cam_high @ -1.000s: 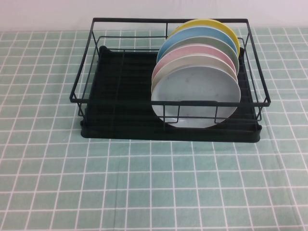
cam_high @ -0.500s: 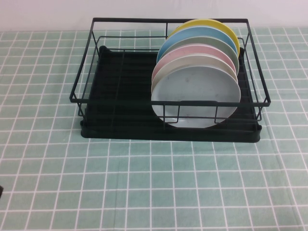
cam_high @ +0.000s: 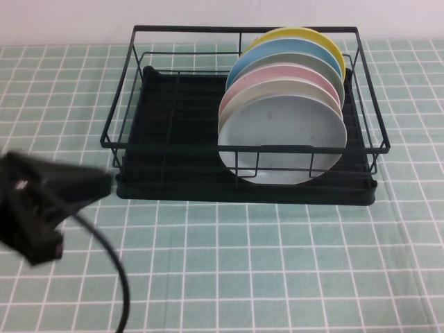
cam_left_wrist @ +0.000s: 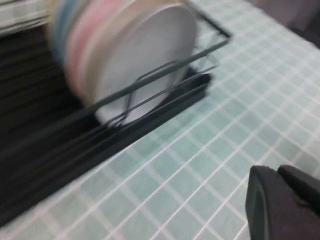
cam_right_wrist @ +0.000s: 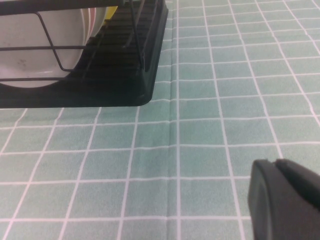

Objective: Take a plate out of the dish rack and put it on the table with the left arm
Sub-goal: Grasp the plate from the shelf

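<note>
The rack's empty half (cam_high: pixel 179 114) leaves the way open to the grey-blue plate's rim (cam_high: pixel 220 132). My left gripper should continue to move in until its fingers are on both sides of that rim.
The pale grey-blue plate (cam_high: pixel 281 132) stands upright at the front of a row of plates in the right half of the black wire dish rack (cam_high: pixel 173 118). My left gripper (cam_high: pixel 103 184) is shut and empty. It hovers over the green tiled table (cam_high: pixel 277 263) just off the rack's front left corner, pointing right. In the left wrist view the plate (cam_left_wrist: pixel 150 60) shows blurred behind the rack's front wire, far from the left gripper (cam_left_wrist: pixel 277 171). My right gripper (cam_right_wrist: pixel 274 163) is shut and empty over the cloth, away from the rack's corner (cam_right_wrist: pixel 145 90).
Behind the grey-blue plate stand a white plate (cam_high: pixel 277 89), a pink one (cam_high: pixel 267 73), a grey-green one (cam_high: pixel 291 59), a sky-blue one (cam_high: pixel 277 47) and a yellow one (cam_high: pixel 312 36). The rack's left half holds no plates. A black cable (cam_high: pixel 114 270) trails from the left arm.
The left arm has swung into the high view from the lower left and now reaches the rack's front left corner. The plates and rack have not moved.
</note>
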